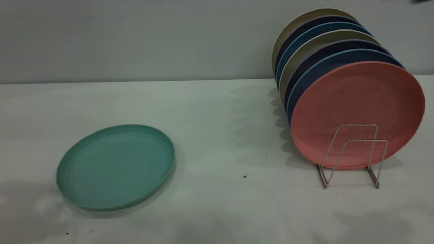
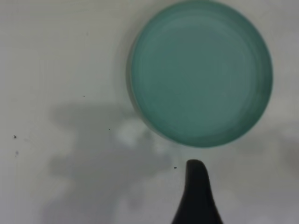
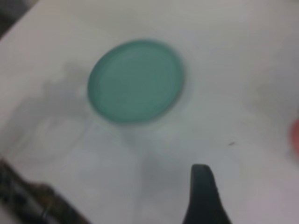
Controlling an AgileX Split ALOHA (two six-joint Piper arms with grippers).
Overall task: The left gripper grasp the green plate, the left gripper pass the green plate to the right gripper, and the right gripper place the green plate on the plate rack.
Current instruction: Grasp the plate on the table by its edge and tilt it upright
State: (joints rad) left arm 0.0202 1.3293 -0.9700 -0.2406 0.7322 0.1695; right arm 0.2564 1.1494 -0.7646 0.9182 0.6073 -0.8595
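The green plate's rim (image 1: 64,158) is free on the side away from the plate rack. My left gripper should keep moving down toward it until the fingers are on both sides of the green plate's rim.
The green plate (image 1: 115,166) lies flat on the white table at the front left, rim up and empty. It also shows in the left wrist view (image 2: 201,74) and the right wrist view (image 3: 135,80). Neither gripper shows in the exterior view. My left gripper (image 2: 233,186) hovers above the table just short of the plate's rim; only one black finger (image 2: 197,191) shows, with nothing against it. My right gripper (image 3: 233,191) hangs higher and farther from the plate, also showing one lone finger (image 3: 202,193). The plate rack (image 1: 352,156) stands at the right.
The rack holds several upright plates: a salmon-pink one (image 1: 357,113) in front, dark blue and beige ones behind. Two empty wire loops stand in front of the pink plate. The table (image 1: 230,135) meets a grey wall at the back.
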